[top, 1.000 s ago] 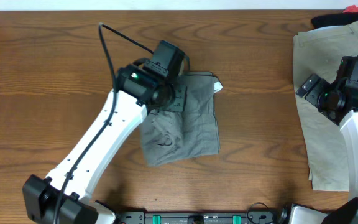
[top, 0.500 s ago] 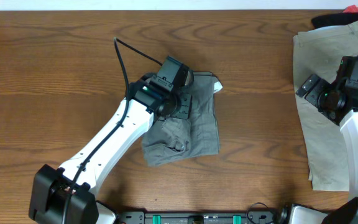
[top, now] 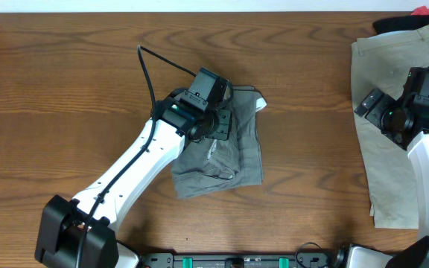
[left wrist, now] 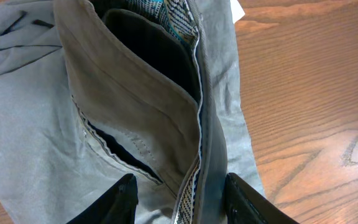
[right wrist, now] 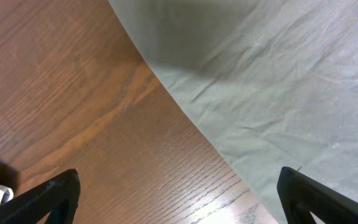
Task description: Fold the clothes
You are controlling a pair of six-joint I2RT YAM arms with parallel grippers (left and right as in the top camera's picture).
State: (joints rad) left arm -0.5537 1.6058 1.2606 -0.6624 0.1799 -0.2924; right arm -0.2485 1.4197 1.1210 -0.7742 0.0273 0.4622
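The raised fold [left wrist: 212,127] of the grey-green shorts is bunched up, so the robot's left gripper, already open, should let the fold drop over the uncovered piece of cloth [top: 251,149] next to it, then close and push it flat.
The grey-green shorts [top: 233,160] lie folded in a rough rectangle at the table's middle. My left gripper [top: 218,125] hovers low over their upper part. In the left wrist view its fingers [left wrist: 182,202] are apart and straddle the raised waistband fold [left wrist: 166,112], with the patterned lining showing; the left finger stands clear of the fold. The tan shorts [top: 382,67] lie spread at the right. My right gripper [top: 378,112] is wide open above their left edge, over bare wood and tan cloth [right wrist: 278,81]. Black [top: 393,25] and red [top: 426,11] garments lie at the far right corner.
The wooden table [top: 65,82] stretches bare to the left and between the two pairs of shorts. A black cable [top: 151,63] loops out from my left arm. The table's far edge runs along the top of the overhead view.
My left gripper moved right and toward the front over the grey-green shorts. The bunched fold near their lower part has dropped flatter. The right arm has not moved.
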